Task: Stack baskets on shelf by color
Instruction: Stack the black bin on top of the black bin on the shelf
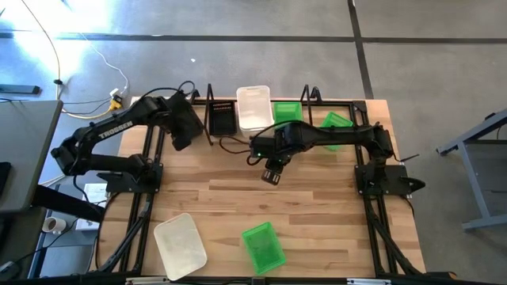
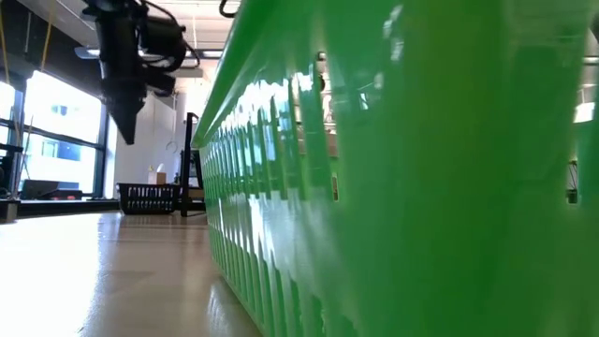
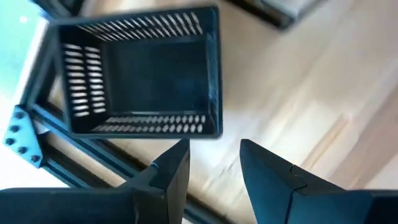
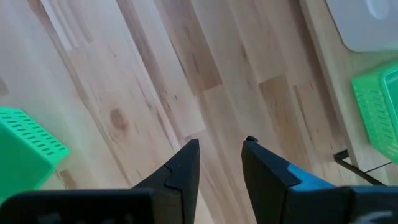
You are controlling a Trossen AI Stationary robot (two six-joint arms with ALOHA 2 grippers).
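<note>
The empty black basket (image 3: 155, 78) has a smaller bottom that its slotted sides (image 3: 86, 79) slope in to, so I expect it to fit down inside the shelf's black basket when the robot lowers it.
In the high view the shelf (image 1: 310, 95) stands along the table's far edge. On it sit a black basket (image 1: 223, 117), a white basket (image 1: 253, 107) and a green basket (image 1: 287, 111). A second green basket (image 1: 337, 122) lies askew at its right end. Another white basket (image 1: 181, 245) and green basket (image 1: 263, 247) rest on the table near its near edge. My left gripper (image 1: 182, 136) hovers open just left of the black basket (image 3: 140, 74). My right gripper (image 1: 273, 171) hangs open over bare wood at mid-table (image 4: 219, 162).
The near green basket (image 2: 393, 168) fills most of the low view, with the black basket (image 2: 150, 197) far behind it and my left arm (image 2: 122, 75) hanging above. Black frame rails (image 1: 146, 206) run along both table sides. Bare wood lies between the shelf and the near baskets.
</note>
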